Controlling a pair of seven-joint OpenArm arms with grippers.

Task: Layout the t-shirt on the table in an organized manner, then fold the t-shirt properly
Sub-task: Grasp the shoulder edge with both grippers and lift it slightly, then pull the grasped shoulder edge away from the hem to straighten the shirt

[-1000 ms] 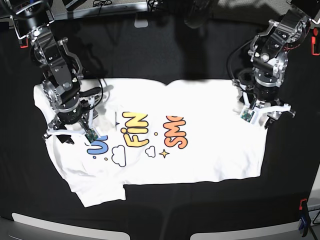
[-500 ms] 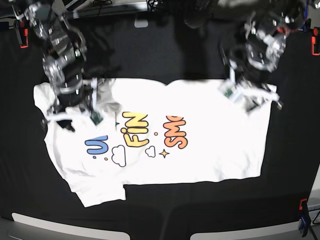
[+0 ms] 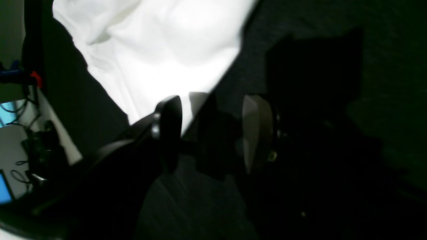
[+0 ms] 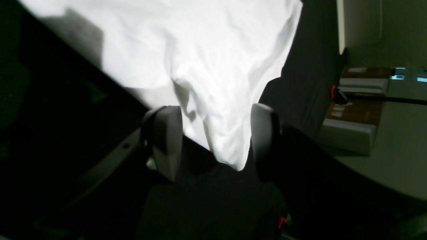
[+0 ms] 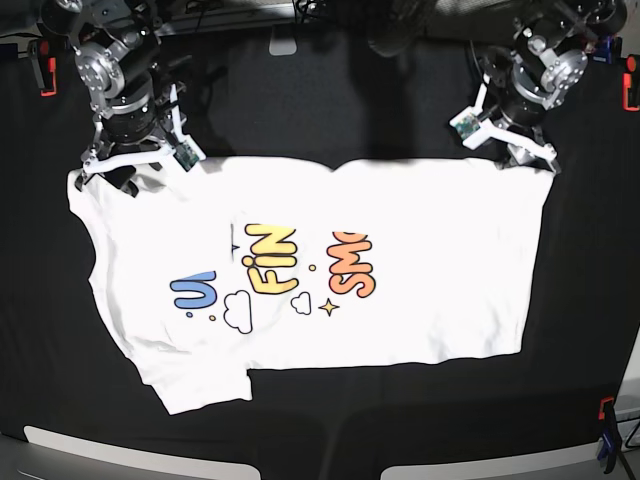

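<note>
I can see that the t-shirt's near edge [image 5: 334,168] dips between my grippers, so I expect the white t-shirt [image 5: 415,270] to straighten there and slide along flat when I pull.
The white t-shirt [image 5: 420,300] lies spread flat and print up on the black table [image 5: 330,110], its coloured words near the middle. My right gripper [image 5: 135,162] hovers at the shirt's near right sleeve, jaws open. In the right wrist view the sleeve tip [image 4: 227,146] lies on the cloth below and between the open fingers [image 4: 165,140] of that gripper [image 4: 213,143]. My left gripper [image 5: 510,150] is open at the near left corner. The left wrist view shows the shirt [image 3: 160,43] corner edge beside one finger [image 3: 168,123], with the left gripper [image 3: 211,128] holding nothing.
Red clamps [image 5: 45,75] [image 5: 630,92] sit on the table's near side edges, and a blue and red clamp [image 5: 605,435] at the far left. Grey plates [image 5: 140,455] line the far edge. A small white block [image 5: 283,43] is at the near edge.
Both grippers have moved from over the shirt back to its near edge. The shirt's near left corner now lies drawn out further to the left.
</note>
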